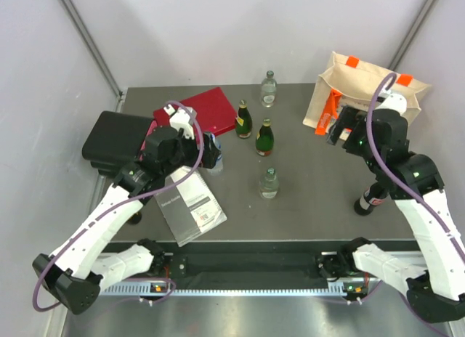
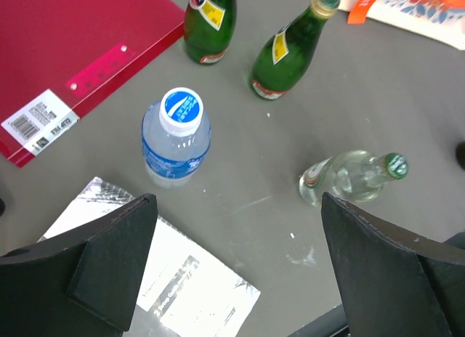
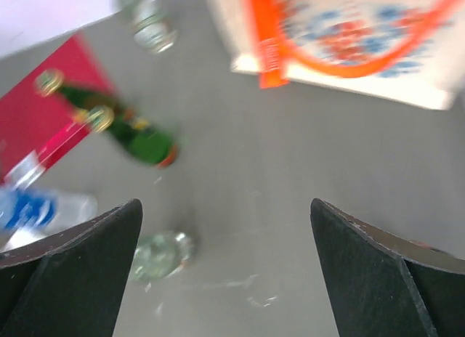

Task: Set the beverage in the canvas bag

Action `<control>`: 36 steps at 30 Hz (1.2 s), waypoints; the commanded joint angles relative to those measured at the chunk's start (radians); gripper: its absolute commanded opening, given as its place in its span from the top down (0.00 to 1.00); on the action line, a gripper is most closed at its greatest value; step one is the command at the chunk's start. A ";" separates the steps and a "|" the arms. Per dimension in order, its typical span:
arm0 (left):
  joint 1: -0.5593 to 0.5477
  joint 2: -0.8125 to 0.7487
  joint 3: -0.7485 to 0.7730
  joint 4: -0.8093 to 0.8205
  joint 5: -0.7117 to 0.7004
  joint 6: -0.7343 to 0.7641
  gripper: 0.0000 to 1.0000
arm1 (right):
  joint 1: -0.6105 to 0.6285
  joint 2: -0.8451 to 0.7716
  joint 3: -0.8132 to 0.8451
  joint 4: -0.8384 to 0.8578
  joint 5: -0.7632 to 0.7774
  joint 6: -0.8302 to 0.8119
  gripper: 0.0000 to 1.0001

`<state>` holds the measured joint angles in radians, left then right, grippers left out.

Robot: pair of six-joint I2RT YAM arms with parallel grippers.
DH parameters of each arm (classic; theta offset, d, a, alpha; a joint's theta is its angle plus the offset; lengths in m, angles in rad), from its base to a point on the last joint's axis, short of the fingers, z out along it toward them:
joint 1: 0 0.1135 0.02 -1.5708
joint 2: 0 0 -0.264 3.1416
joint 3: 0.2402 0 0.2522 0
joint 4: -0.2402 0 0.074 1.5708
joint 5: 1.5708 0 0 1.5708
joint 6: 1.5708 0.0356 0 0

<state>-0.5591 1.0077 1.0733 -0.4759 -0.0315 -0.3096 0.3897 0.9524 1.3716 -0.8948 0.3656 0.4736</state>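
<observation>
The dark bottle (image 1: 371,199) is upright and clear of the other bottles, so the robot's open right gripper should keep going toward the bottle's neck (image 1: 381,187) and close there.
The beige canvas bag (image 1: 361,86) with orange handles stands at the back right; its floral side (image 3: 349,46) shows in the right wrist view. Several beverage bottles stand mid-table: two green ones (image 1: 243,119) (image 1: 265,138), a clear glass one (image 1: 269,183) and another clear one (image 1: 269,88) farther back. A blue-capped water bottle (image 2: 176,137) stands just ahead of my left gripper (image 2: 240,257), which is open and holds nothing. My right gripper (image 3: 225,264) hovers open and holding nothing beside the bag, above bare table, with the clear bottle (image 3: 156,256) near its left finger.
A red folder (image 1: 207,108) and a black case (image 1: 112,137) lie at the back left. A white booklet (image 1: 190,206) lies near the front under the left arm. A dark bottle (image 1: 369,199) stands by the right arm's elbow.
</observation>
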 commanded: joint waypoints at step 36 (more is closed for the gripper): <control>-0.002 -0.113 -0.164 0.134 0.008 0.021 0.02 | -0.284 -0.124 -0.345 -0.096 0.420 0.103 0.41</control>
<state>-0.5591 0.8909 0.9146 -0.4004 -0.0299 -0.2932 0.1303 0.8402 1.0405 -1.1183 0.8032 0.6460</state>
